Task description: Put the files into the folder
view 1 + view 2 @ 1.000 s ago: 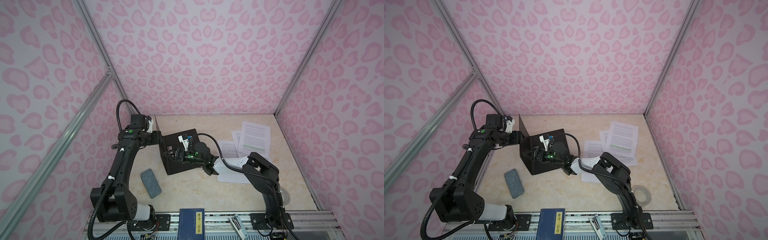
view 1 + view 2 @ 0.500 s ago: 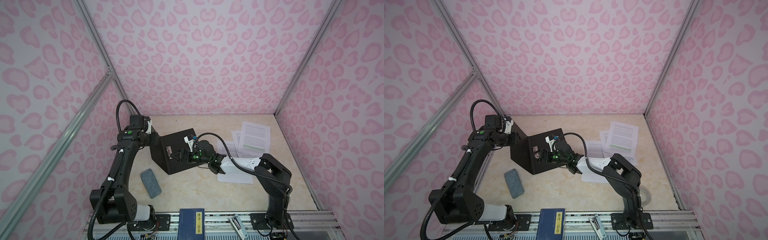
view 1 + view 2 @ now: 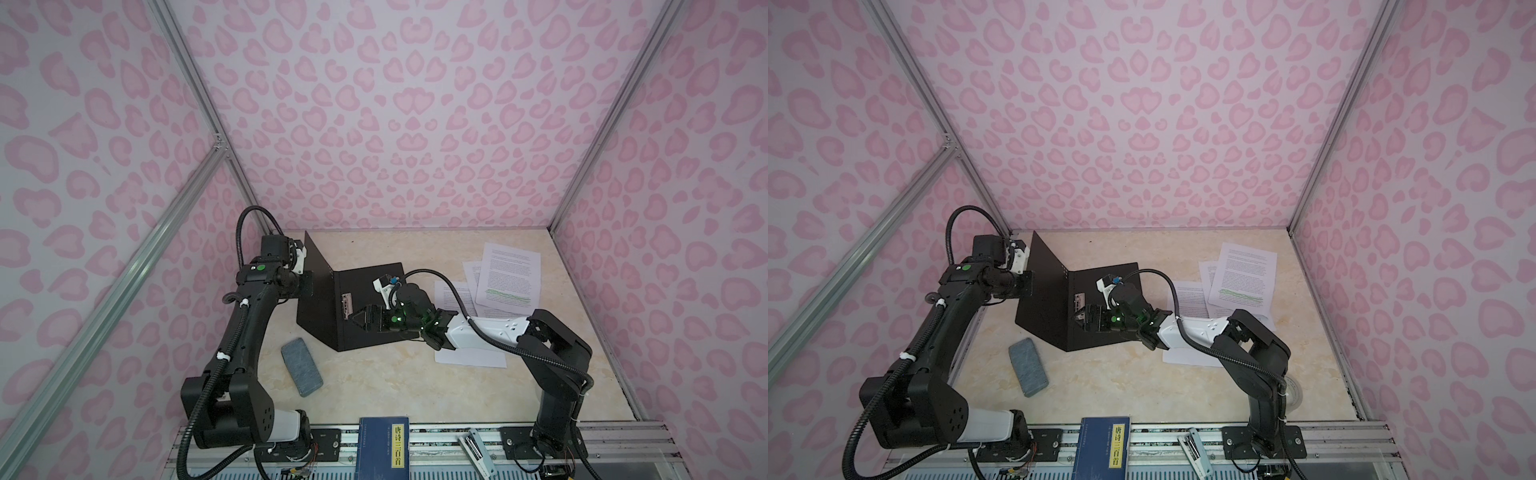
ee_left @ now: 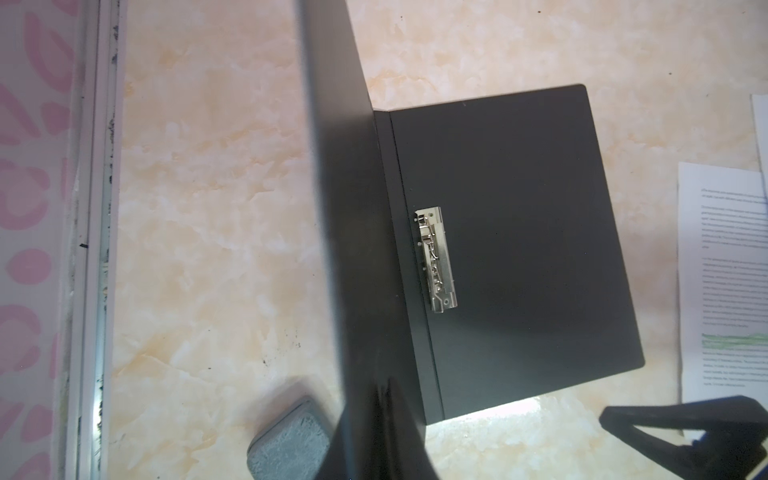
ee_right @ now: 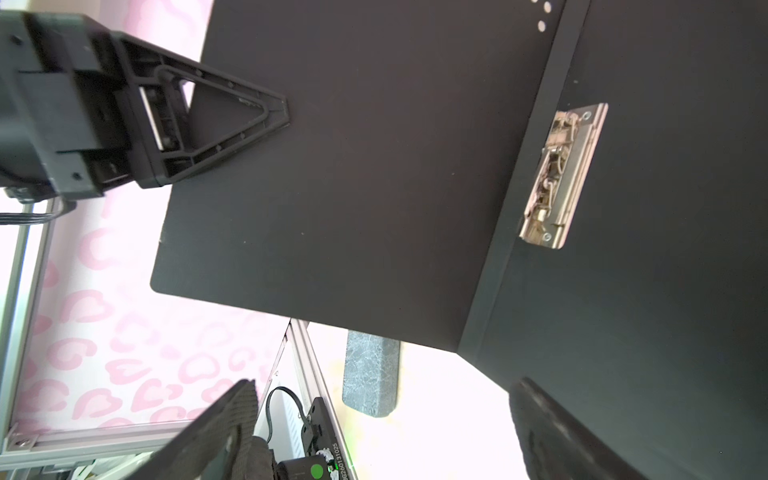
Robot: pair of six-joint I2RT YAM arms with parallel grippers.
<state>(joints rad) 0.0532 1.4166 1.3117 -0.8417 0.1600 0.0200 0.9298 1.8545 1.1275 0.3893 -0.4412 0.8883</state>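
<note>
My right gripper needs to take hold of the metal clip's near end beside the spine before it gets the files, because my left gripper is busy holding the raised cover.
The folder lies open with its black inside showing. One half is flat on the table and the other cover stands raised. My left gripper is shut on the outer edge of the raised cover. My right gripper hangs open and empty over the flat half, close to the metal clip. The files lie to the right of the folder, overlapping, one partly under the right arm.
A grey block lies left of the folder's front corner. A dark blue book and a small stapler sit on the front rail. A tape roll lies by the right arm's base. Pink walls enclose the table.
My left gripper's jaws have closed on the raised cover's edge, and the cover has swung wider to the left. The right gripper stays open and has drawn back slightly to the right.
</note>
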